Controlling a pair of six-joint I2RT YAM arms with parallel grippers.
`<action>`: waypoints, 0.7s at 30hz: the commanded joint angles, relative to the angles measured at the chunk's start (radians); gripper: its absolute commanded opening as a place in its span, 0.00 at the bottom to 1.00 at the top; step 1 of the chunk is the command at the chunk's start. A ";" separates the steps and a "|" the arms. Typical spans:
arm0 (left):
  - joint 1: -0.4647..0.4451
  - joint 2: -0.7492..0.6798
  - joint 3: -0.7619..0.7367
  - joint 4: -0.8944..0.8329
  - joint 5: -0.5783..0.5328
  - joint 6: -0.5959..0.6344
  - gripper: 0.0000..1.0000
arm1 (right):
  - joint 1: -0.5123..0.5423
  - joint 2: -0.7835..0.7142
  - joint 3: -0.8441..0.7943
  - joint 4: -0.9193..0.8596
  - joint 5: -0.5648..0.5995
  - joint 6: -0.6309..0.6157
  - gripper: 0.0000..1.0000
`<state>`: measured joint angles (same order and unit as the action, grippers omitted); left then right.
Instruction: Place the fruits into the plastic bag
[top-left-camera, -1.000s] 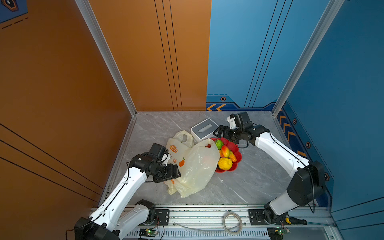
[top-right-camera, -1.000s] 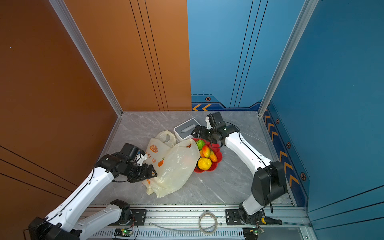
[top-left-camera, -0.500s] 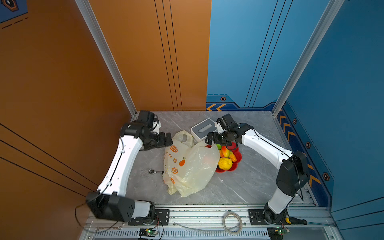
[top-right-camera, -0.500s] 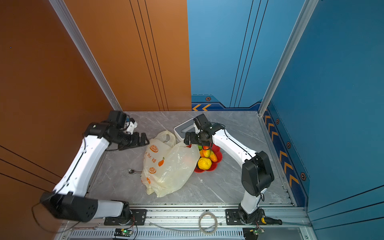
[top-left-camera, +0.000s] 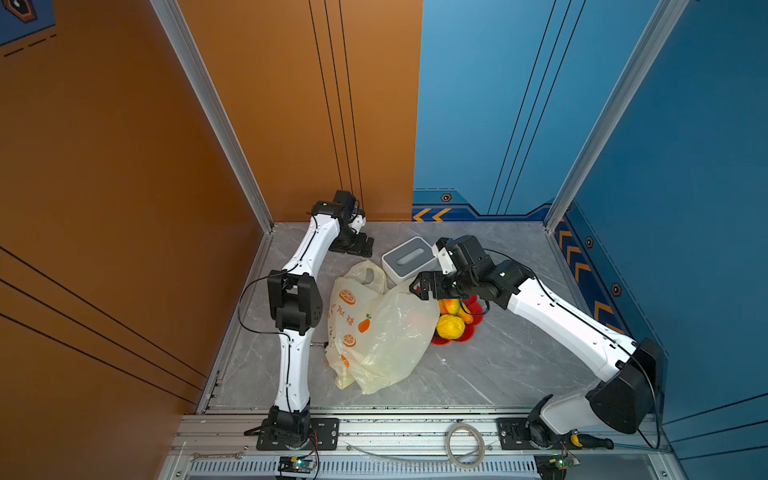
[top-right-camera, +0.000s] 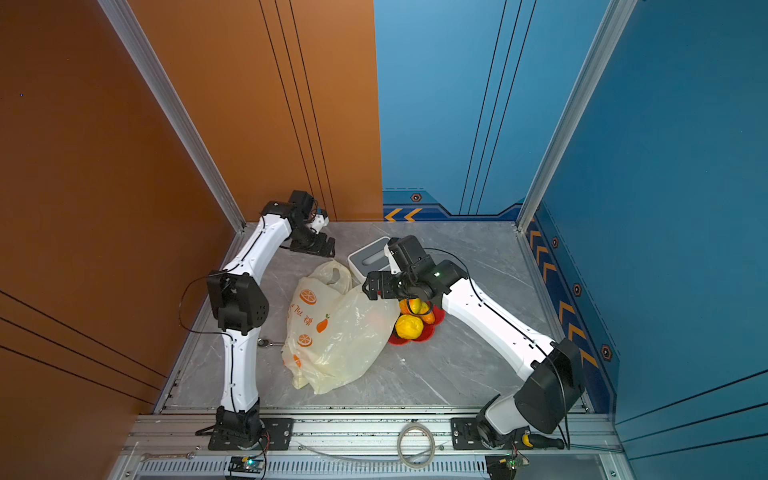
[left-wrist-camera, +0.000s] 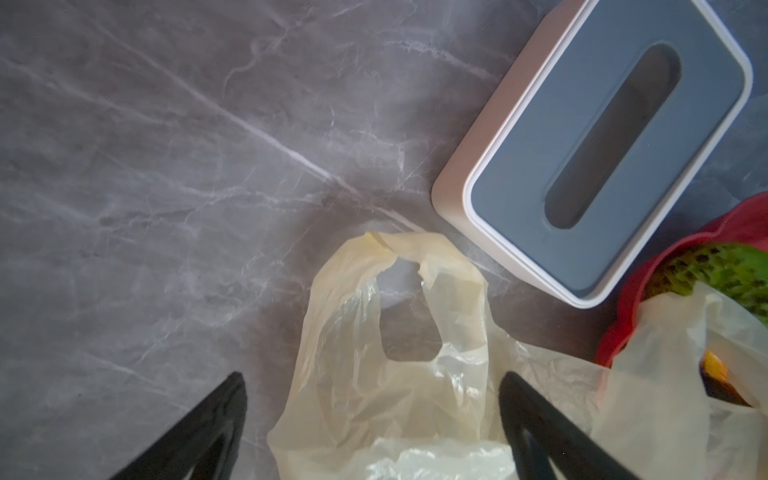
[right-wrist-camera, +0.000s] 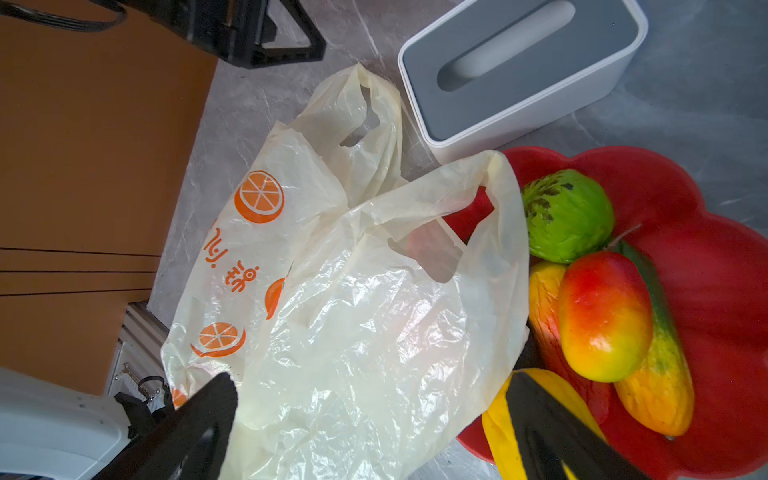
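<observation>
One handle of the bag lies flat across the red dish. My left gripper should raise the bag's far handle loop (top-left-camera: 371, 266) first, and then my right gripper should take the draped handle.
The cream plastic bag (top-left-camera: 376, 332) (top-right-camera: 338, 332) lies crumpled in the middle of the floor. One handle loop (left-wrist-camera: 409, 291) points at the box, and the other handle (right-wrist-camera: 469, 216) drapes over the dish rim. The fruits sit in the red dish (top-left-camera: 476, 302) (right-wrist-camera: 706, 249), among them a green one (right-wrist-camera: 567, 216), a red-yellow one (right-wrist-camera: 604, 316) and a yellow one (top-left-camera: 450, 327) (top-right-camera: 409, 327). My left gripper (top-left-camera: 365, 246) (left-wrist-camera: 372, 376) is open at the back, just behind the far handle loop. My right gripper (top-left-camera: 419, 287) (right-wrist-camera: 372, 376) is open above the bag's dish-side edge, holding nothing.
A white-grey slotted box (top-left-camera: 409, 259) (left-wrist-camera: 602, 145) stands behind the bag, between the two grippers. A small metal piece (top-right-camera: 266, 343) lies on the floor left of the bag. Orange and blue walls close in the marble floor.
The left arm swung from the bag's near left side to the back left corner, behind the far handle. The right gripper moved left from above the dish to over the bag's edge.
</observation>
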<state>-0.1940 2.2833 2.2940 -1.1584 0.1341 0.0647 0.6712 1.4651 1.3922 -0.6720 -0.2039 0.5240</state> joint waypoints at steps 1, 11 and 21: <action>0.007 0.049 0.054 -0.026 -0.039 0.035 0.95 | -0.008 -0.031 -0.017 -0.008 0.017 0.007 1.00; 0.015 0.144 0.066 -0.027 0.008 0.050 0.89 | -0.051 -0.003 -0.022 -0.008 0.010 0.002 1.00; 0.039 0.211 0.091 -0.026 0.032 0.048 0.79 | -0.056 0.047 -0.007 0.002 -0.002 0.005 1.00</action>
<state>-0.1699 2.4519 2.3497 -1.1637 0.1436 0.1017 0.6212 1.5082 1.3731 -0.6708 -0.2047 0.5240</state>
